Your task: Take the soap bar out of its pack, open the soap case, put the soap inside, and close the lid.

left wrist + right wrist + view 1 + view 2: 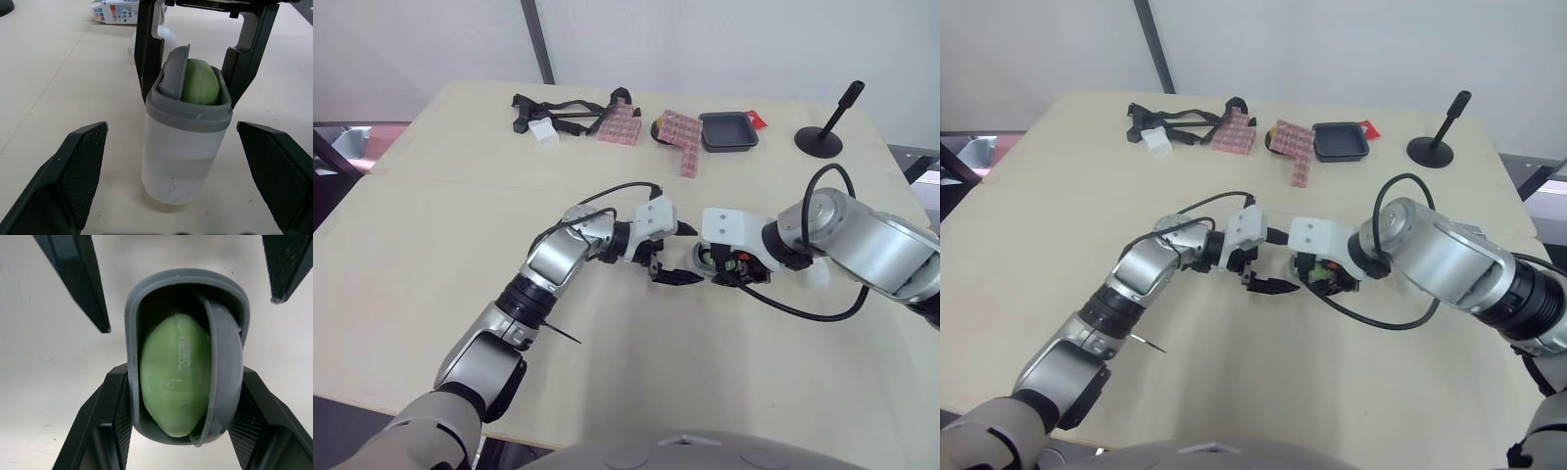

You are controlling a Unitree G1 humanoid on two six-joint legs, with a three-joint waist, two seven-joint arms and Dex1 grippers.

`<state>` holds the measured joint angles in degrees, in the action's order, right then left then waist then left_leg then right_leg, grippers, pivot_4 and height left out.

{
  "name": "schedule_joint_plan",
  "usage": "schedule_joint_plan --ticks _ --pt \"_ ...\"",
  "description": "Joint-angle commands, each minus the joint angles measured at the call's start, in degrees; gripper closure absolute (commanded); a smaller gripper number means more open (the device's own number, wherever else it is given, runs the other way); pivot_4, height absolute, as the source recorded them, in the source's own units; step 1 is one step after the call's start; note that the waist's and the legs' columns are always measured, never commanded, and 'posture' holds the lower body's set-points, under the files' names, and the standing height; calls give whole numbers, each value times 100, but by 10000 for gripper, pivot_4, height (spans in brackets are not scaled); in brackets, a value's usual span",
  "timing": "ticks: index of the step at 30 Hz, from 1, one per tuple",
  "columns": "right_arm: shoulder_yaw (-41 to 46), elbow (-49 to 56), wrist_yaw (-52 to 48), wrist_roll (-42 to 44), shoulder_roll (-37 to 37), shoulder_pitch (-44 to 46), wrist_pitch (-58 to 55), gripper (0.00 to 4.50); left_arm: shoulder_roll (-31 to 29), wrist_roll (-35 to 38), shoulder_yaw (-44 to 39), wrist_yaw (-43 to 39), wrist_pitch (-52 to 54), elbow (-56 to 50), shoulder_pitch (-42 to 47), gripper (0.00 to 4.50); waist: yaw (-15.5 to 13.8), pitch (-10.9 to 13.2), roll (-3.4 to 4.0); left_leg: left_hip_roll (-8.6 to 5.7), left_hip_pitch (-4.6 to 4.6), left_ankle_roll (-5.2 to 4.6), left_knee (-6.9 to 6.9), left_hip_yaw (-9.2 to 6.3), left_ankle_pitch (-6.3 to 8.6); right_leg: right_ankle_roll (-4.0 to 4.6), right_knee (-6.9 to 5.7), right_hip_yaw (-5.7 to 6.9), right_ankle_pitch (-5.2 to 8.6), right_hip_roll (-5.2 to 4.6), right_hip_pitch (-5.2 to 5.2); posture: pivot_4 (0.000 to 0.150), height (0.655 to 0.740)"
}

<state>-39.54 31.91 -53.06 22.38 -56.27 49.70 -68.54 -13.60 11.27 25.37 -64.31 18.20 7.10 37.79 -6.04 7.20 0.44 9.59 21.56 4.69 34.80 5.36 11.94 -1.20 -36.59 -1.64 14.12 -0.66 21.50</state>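
Note:
A rounded white cap (169,40) is lying loose behind the soap case's open grey rim (189,115), so the cap will fit over the soap case's rim when the robot pushes the cap down.
The soap case (185,147) stands upright on the table, a clear body with a grey rim. Its grey lid (173,73) is tipped up inside the mouth, and the green soap bar (176,372) sits in the case beside it. My right gripper (181,401) is shut on the soap case, one finger on each side of it. My left gripper (672,262) is open; its fingers (80,171) flank the case without touching it. A white printed pack (115,10) lies on the table beyond the case.
At the far side of the table (431,255) lie black straps (558,106), a small white box (545,134), pink patterned packs (620,125), a black tray (728,130) and a black stand (819,137). A black cable (803,311) loops under my right arm.

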Motion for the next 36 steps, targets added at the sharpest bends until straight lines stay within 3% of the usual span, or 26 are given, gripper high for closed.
schedule_joint_plan --ticks 1,30,36 --pt "34 79 -84 -176 40 86 51 24417 49 -53 18 -62 -149 -36 116 0 2 0 0 0 0 0 0 1 0 0 -1 0 0 0 0 1500 7400" --pt "81 0 -328 -529 114 -55 136 24417 264 -285 22 -232 -430 328 256 0 10 0 1 8 -6 -2 4 4 -1 0 -13 -7 0 0 0 1500 7400" --pt "85 31 -328 -523 128 -83 104 24417 251 -310 16 -250 -470 359 258 18129 9 0 1 10 -7 -2 5 4 -1 1 -15 -8 0 -1 0 1500 7400"
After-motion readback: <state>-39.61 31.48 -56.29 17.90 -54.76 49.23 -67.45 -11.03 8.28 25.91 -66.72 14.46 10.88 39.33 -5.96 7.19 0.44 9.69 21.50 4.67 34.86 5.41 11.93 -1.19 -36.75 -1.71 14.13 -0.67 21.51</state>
